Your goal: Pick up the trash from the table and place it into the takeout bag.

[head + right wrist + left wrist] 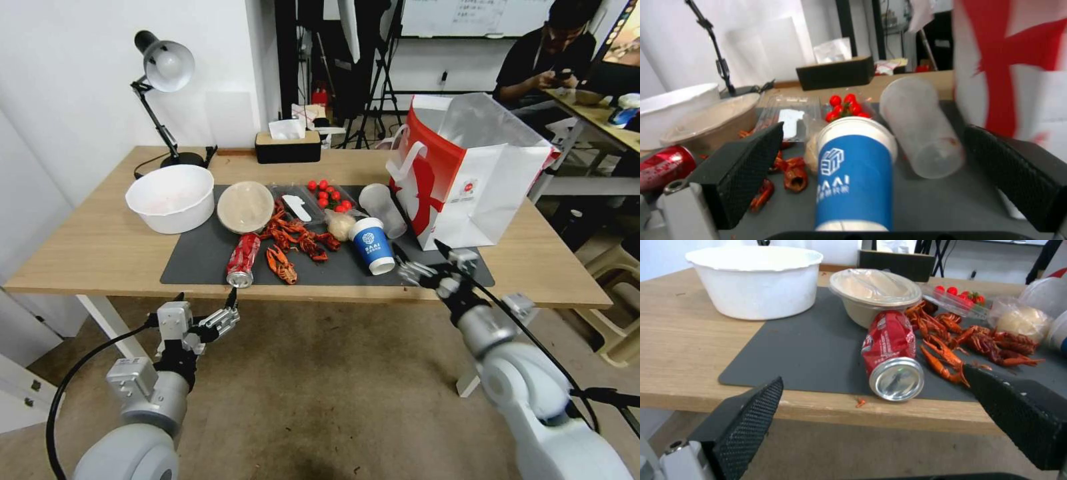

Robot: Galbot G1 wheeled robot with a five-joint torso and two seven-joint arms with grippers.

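The blue-and-white paper cup shows a paper seam at its white base. So it will bend inward between my fingers when I lift it.
The table (93,247) carries a dark grey mat (200,257) with the trash on it. A red soda can (243,260) lies on its side at the mat's front edge, and my left gripper (205,298) hangs open just before the table edge, facing the can's end (897,378). Behind the can sits a lidded beige bowl (245,207). My right gripper (417,248) is open over the mat's front right, its fingers just to the right of the blue-and-white paper cup (853,176) without touching. A clear plastic cup (920,130) lies beside it. The wrapped beige ball (341,225) rests behind. The takeout bag (480,180) stands open at right.
A large white bowl (171,198) stands left of the mat. Crayfish shells (297,240) and a clear tray of cherry tomatoes (328,195) lie mid-mat. A desk lamp (163,67) and a tissue box (288,143) stand at the back. Stools (623,300) sit off the table's right end.
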